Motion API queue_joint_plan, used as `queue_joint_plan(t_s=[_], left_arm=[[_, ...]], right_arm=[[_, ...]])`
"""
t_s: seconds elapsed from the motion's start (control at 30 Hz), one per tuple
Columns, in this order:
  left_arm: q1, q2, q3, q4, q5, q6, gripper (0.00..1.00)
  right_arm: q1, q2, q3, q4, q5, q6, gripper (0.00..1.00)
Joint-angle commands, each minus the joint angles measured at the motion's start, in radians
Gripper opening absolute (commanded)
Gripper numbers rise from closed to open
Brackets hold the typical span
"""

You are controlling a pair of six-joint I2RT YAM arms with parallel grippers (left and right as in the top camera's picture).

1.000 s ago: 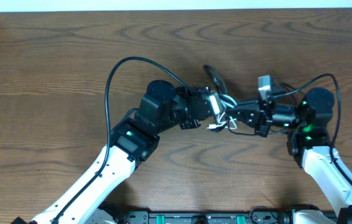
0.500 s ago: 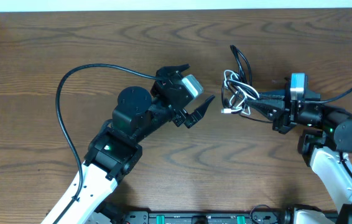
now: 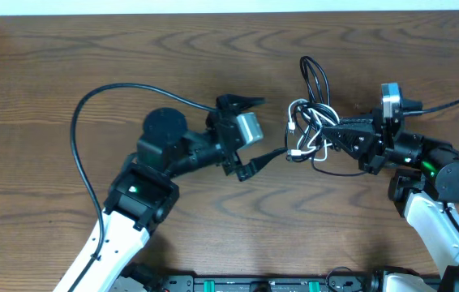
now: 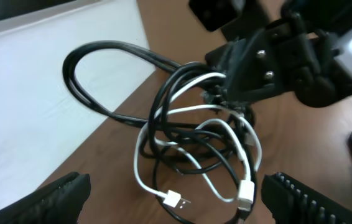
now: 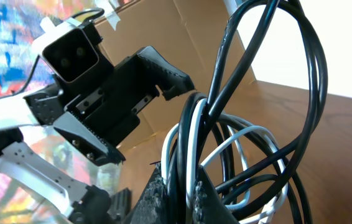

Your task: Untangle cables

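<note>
The robot's left gripper is tilted, with one finger next to the dangling white plugs [image 3: 295, 152], so it should move back, straighten and close on the strands of cable [image 3: 320, 116] next to the right gripper.
The cables [image 3: 311, 128] are a tangled bunch of black cords and one white cord, hanging just right of the table's middle. My right gripper [image 3: 332, 135] is shut on the bunch, with black and white strands pinched between its fingers [image 5: 163, 196]. A long black loop [image 3: 314, 75] sticks out toward the far edge. My left gripper [image 3: 271, 128] stands open just left of the bunch, with nothing in it. In the left wrist view the cables [image 4: 194, 137] fill the middle, two white plugs [image 4: 173, 200] dangle low, and both fingertips [image 4: 64, 198] sit wide apart.
The brown wooden table [image 3: 67, 57] runs to a white strip along the far edge. The left arm's own thick black wire [image 3: 92, 105] arcs over the table's left half. The right arm [image 3: 436, 166] comes in from the right.
My left gripper has let go of the tangle, opened wide and drawn back to the left. The right gripper has carried the bunch to the right.
</note>
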Motion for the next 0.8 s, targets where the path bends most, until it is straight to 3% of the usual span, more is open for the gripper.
queue_joint_plan(t_s=[0.0,0.17,0.3,0.77], left_arm=[[0.060,0.026,0.028,0.007,0.269,0.017,0.92],[0.090,0.108,0.028,0.055,0.499,0.029,0.92],[0.092,0.143,0.028,0.089,0.563,0.050,0.92],[0.263,0.153,0.028,0.095,0.605,0.050,0.92]], right_arm=[[0.011,-0.005,0.010,0.009,0.017,0.048,0.01],[0.068,-0.005,0.010,0.010,0.010,0.052,0.01],[0.106,-0.005,0.010,0.011,-0.002,0.074,0.01],[0.161,-0.006,0.010,0.077,-0.011,0.073,0.01]])
